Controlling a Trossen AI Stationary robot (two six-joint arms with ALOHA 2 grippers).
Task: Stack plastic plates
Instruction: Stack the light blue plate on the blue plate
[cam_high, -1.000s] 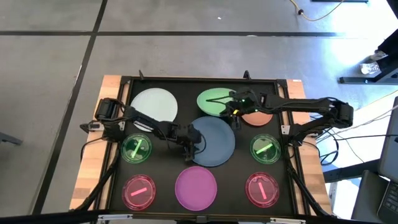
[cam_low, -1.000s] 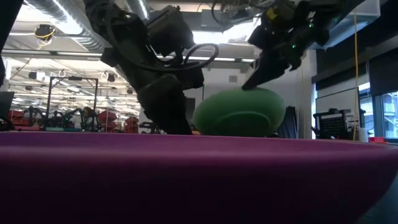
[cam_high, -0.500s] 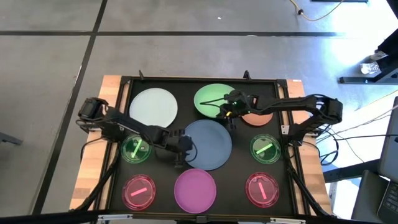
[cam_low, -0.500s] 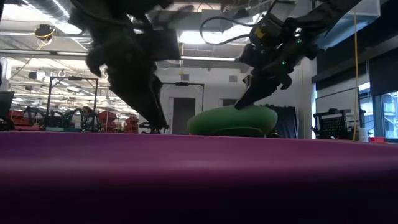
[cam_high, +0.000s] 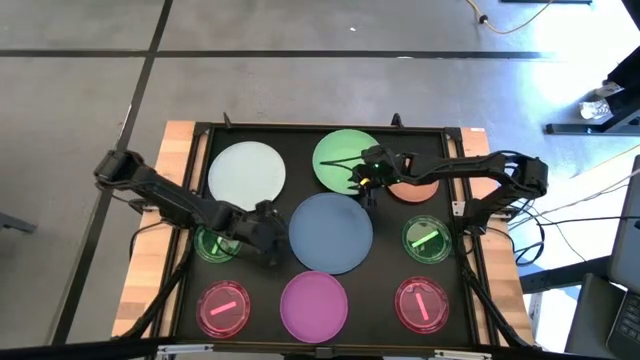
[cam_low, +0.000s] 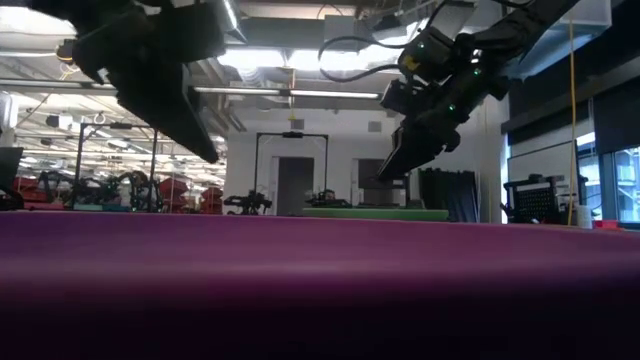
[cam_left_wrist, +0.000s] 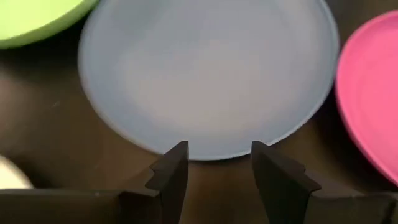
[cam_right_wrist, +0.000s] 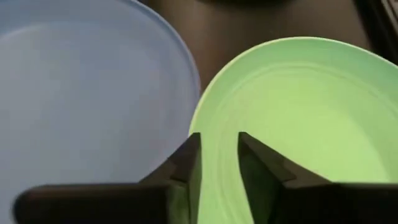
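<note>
The white plate (cam_high: 247, 175) will cover nearly all of the blue plate (cam_high: 330, 233) when I stack them, because the blue plate looks only just wider.
The large green plate (cam_high: 345, 155) lies flat at the table's far middle and shows as a thin strip in the low view (cam_low: 375, 213). My right gripper (cam_high: 362, 183) hangs open just above the green plate's near rim (cam_right_wrist: 205, 186), clear of it (cam_low: 392, 170). The blue plate (cam_high: 330, 232) lies flat in the middle. My left gripper (cam_high: 272, 240) is open and stands off the blue plate's left edge (cam_left_wrist: 205, 149), raised above the table (cam_low: 195, 140).
The white plate (cam_high: 246, 172) lies far left, and the orange plate (cam_high: 415, 190) lies partly under my right arm. Small translucent green plates (cam_high: 218, 243) (cam_high: 426, 238) flank the blue one. Along the near edge lie two pink-red plates (cam_high: 224, 307) (cam_high: 423, 305) and the magenta one (cam_high: 314, 305).
The green plate, held tilted with its near rim raised, has come down flat onto the table. My right gripper has opened, let go of it and stands a little above it. My left arm has drawn back toward the table's left edge, off the blue plate, and has risen.
</note>
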